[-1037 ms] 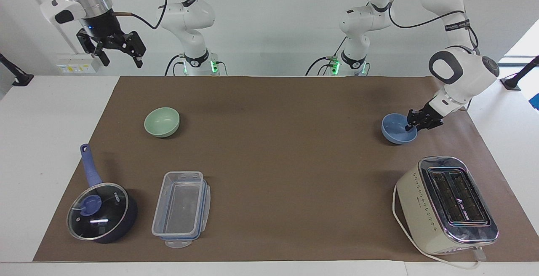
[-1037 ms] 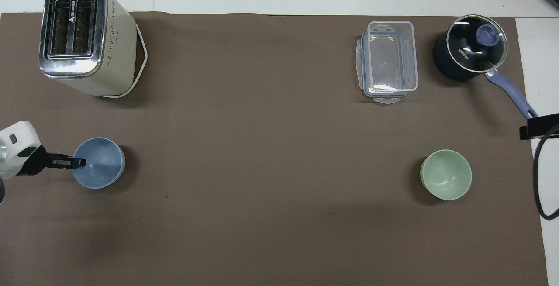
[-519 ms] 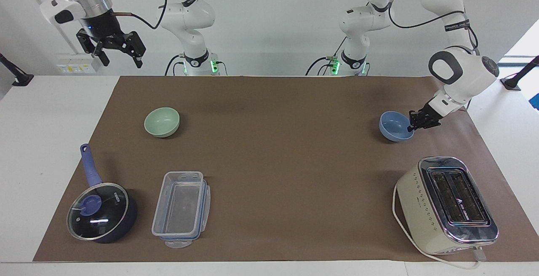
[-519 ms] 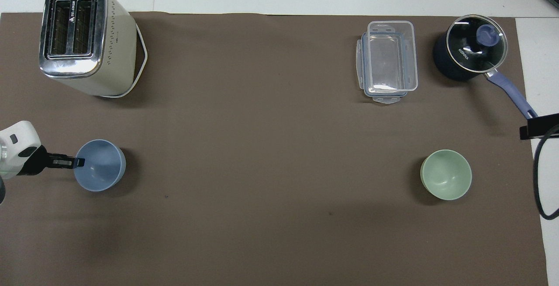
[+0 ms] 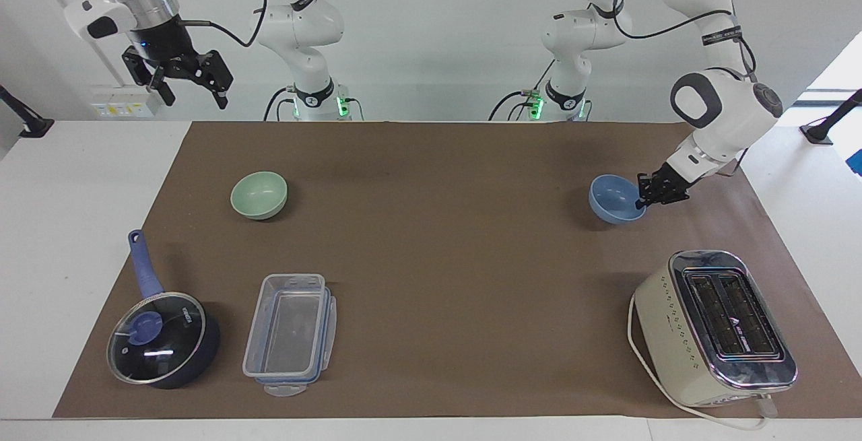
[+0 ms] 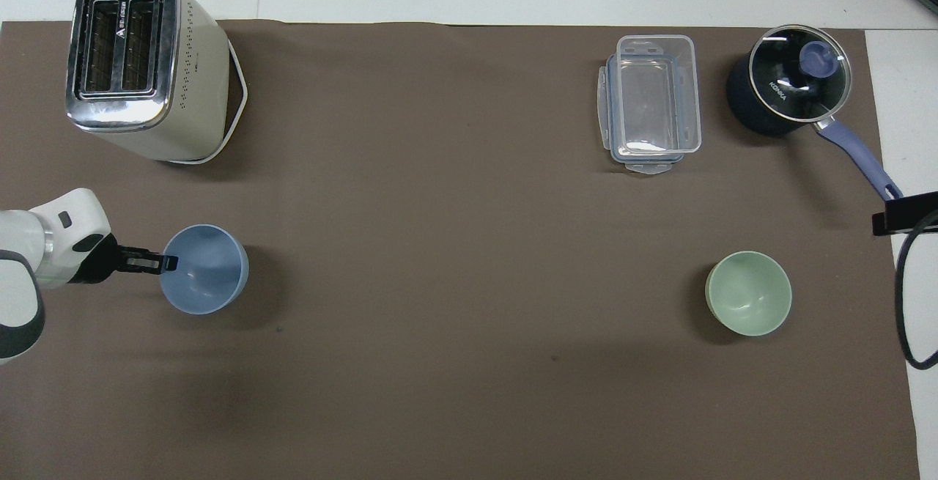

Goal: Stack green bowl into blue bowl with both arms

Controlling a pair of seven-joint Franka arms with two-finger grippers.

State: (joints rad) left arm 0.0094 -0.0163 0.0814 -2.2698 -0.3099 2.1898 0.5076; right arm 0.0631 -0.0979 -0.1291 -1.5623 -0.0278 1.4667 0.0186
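Observation:
I am going to lower the green bowl [image 6: 748, 294] in, and it should cover the blue bowl from above, because the blue rim [image 6: 242, 247] is about as wide.
The blue bowl [image 5: 614, 200] is held by its rim in my left gripper [image 5: 643, 200], just above the brown mat at the left arm's end of the table; it also shows in the overhead view [image 6: 205, 269], with the left gripper [image 6: 167, 264] shut on its edge. The green bowl [image 5: 258, 194] sits upright and empty on the mat at the right arm's end, as the overhead view [image 6: 748, 292] also shows. My right gripper [image 5: 195, 99] waits open and empty, high over the table's edge at the right arm's end.
A cream toaster [image 5: 715, 325] stands farther from the robots than the blue bowl. A clear lidded container [image 5: 289, 333] and a dark blue glass-lidded saucepan [image 5: 161, 336] lie farther from the robots than the green bowl. The brown mat [image 5: 438, 259] covers the table's middle.
My left gripper has carried the blue bowl toward the middle of the table, away from the left arm's end. The right arm and the green bowl have not moved.

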